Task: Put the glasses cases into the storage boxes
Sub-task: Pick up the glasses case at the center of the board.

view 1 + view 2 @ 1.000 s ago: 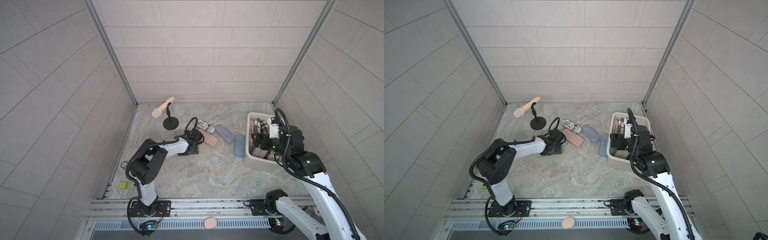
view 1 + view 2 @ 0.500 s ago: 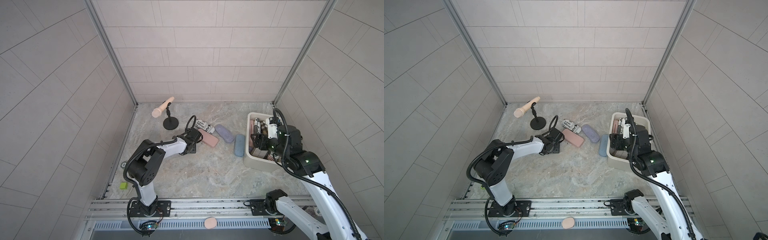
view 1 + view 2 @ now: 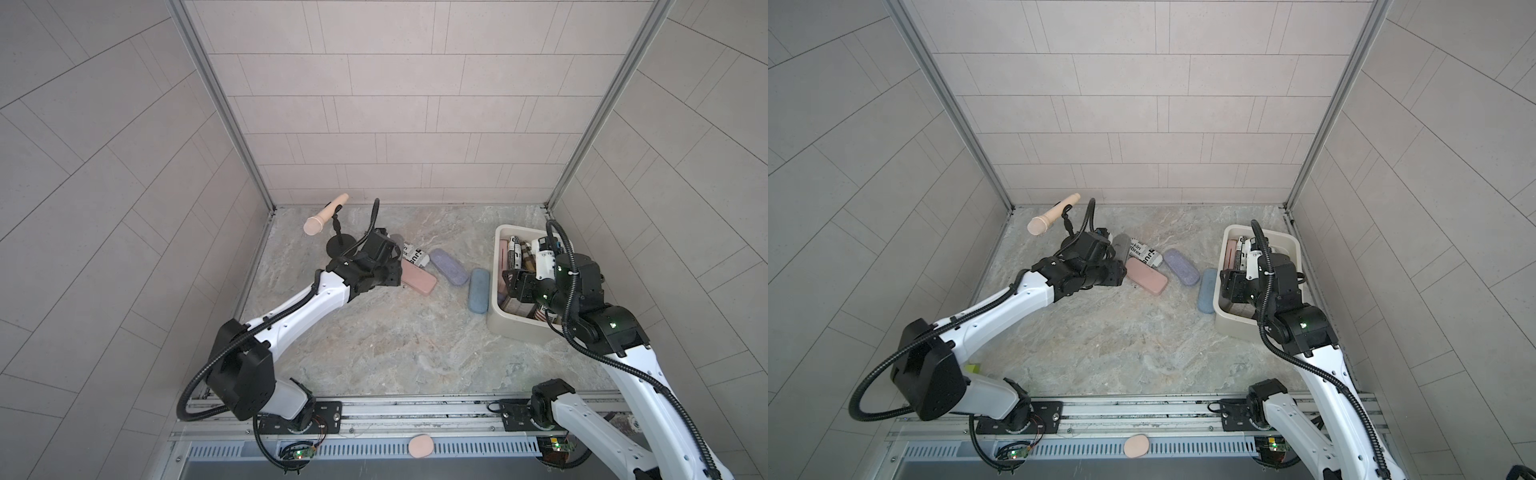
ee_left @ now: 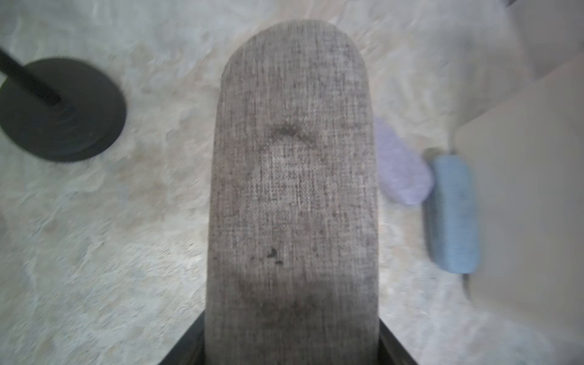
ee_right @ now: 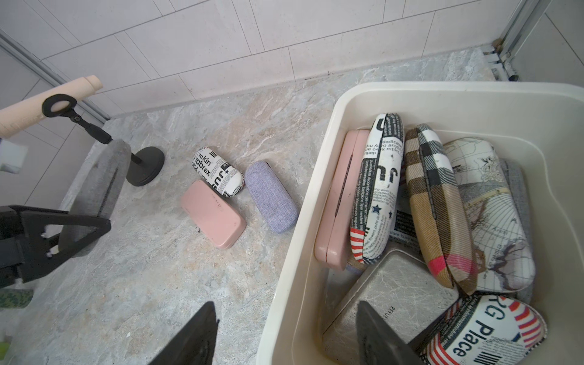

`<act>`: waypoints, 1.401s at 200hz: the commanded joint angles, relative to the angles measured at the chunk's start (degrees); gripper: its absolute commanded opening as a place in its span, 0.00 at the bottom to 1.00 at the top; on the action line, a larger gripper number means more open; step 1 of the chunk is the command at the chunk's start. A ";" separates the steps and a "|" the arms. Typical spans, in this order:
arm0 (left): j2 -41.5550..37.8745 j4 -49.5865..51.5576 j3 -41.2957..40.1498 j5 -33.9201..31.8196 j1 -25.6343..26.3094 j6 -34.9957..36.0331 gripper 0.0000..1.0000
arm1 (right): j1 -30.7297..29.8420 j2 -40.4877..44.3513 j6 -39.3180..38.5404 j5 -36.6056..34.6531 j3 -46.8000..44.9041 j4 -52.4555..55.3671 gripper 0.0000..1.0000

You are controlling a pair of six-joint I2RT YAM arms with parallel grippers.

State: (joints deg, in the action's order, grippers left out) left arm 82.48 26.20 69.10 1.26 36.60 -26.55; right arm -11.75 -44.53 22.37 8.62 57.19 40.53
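The grey glasses case (image 3: 1121, 246) is in my left gripper, far from the storage box, so my right gripper should grab the case's loose end (image 5: 117, 157) and bring the case over.
My left gripper (image 3: 384, 268) is shut on a grey glasses case (image 4: 292, 177), which it holds by one end above the floor beside the microphone stand. The same grey glasses case (image 5: 94, 186) juts out past its fingers. Four glasses cases lie on the floor: pink (image 3: 417, 279), newspaper-print (image 3: 415, 255), lavender (image 3: 448, 266) and light blue (image 3: 478, 290), the last against the cream storage box (image 3: 515, 328). Several more cases fill that storage box (image 5: 316, 177). My right gripper (image 5: 286, 316) is open and straddles the box's left wall with nothing held.
A pink microphone (image 3: 324, 216) on a black stand (image 3: 338, 245) is at the back left, close to my left gripper. A small pink oval pad (image 3: 420, 445) rests on the front rail. Tiled walls enclose the floor on three sides.
My left gripper has shut on the grey case and lifted it off the floor. The jaws of my right gripper have narrowed a little over the box wall.
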 commanded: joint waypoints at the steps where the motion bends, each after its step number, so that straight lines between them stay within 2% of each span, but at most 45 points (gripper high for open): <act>1: -2.47 -5.73 4.64 7.82 1.48 1.93 0.60 | -0.39 0.61 2.21 -0.19 1.18 -2.96 0.71; 30: -4.12 -19.52 2.40 11.24 2.24 1.55 0.60 | -0.41 -0.09 7.88 3.84 -0.17 -10.25 0.70; 56: -8.20 -34.67 -8.36 12.07 2.34 -1.45 0.60 | -1.50 -4.14 15.03 6.56 0.65 -16.08 0.70; 77: -11.76 -41.42 -15.50 11.16 2.36 -3.40 0.60 | -6.34 -9.19 16.95 6.39 3.59 -18.76 0.72; 118: -12.84 -43.60 -17.33 11.85 2.36 -6.51 0.60 | -18.59 -19.10 16.25 2.33 10.53 -24.13 0.77; 150: -12.44 -43.63 -17.27 12.12 2.37 -7.52 0.60 | -22.13 -27.06 16.41 0.10 17.32 -24.19 0.77; 189: -11.98 -43.42 -17.37 12.12 2.34 -7.89 0.60 | -24.06 -33.80 17.67 -1.59 24.03 -21.47 0.68; 257: -11.67 -42.22 -16.48 12.95 2.39 -7.23 0.60 | -25.91 -39.41 19.66 1.91 26.03 -24.22 0.52; 280: -11.47 -41.93 -16.11 13.63 2.35 -7.20 0.60 | -26.76 -40.76 19.66 2.26 26.82 -24.25 0.43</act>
State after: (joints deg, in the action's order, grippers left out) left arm 71.31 -13.23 51.00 13.63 38.92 -33.91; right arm -37.50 -84.33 41.15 10.17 82.43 16.95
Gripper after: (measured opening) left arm 0.617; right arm 0.476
